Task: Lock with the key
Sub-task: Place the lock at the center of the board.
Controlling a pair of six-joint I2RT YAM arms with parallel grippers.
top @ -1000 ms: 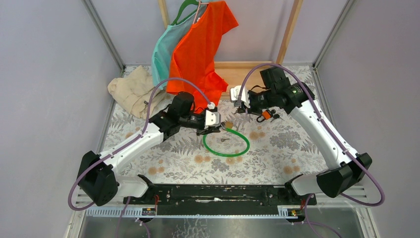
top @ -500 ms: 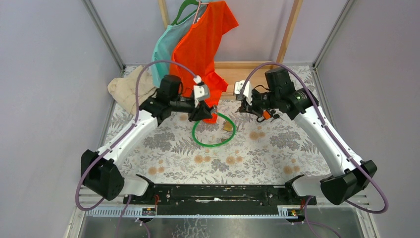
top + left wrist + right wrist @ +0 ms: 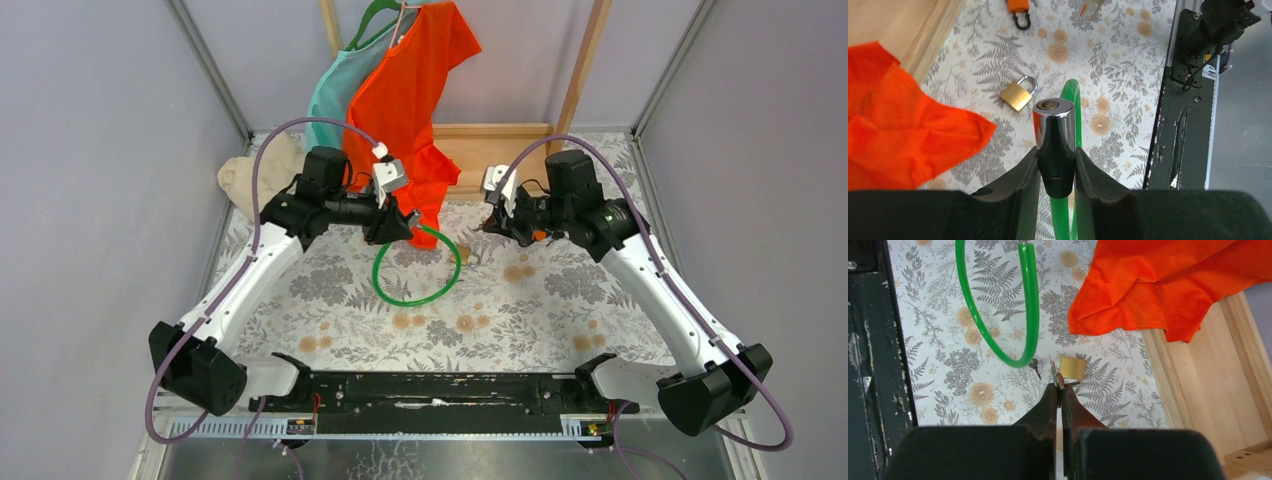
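The green cable is looped into the lock head, its keyhole (image 3: 1049,104) empty, so my left gripper should keep moving toward the beige cloth (image 3: 262,178) and let go beside it.
My left gripper (image 3: 400,228) (image 3: 1056,150) is shut on the chrome-and-black lock head (image 3: 1054,125) of the green cable lock (image 3: 385,290) (image 3: 1030,300) and holds it above the table, keyhole end outward. The small padlock, with its orange body and black loop, lies under my right arm. My right gripper (image 3: 487,228) (image 3: 1058,386) is shut on a thin metal blade (image 3: 1054,371) with a fleck of orange, just above the brass padlock (image 3: 1072,367) (image 3: 1015,96).
A small bare key (image 3: 1034,368) lies beside the cable loop. An orange shirt (image 3: 400,100) (image 3: 898,135) and a teal one (image 3: 330,100) hang at the back by a wooden frame (image 3: 490,140). Beige cloth (image 3: 250,175) sits far left. A black rail (image 3: 430,390) runs along the near edge.
My left arm has carried the lock head up and toward the far left, and the green loop has followed it. My right arm has shifted slightly right, still shut.
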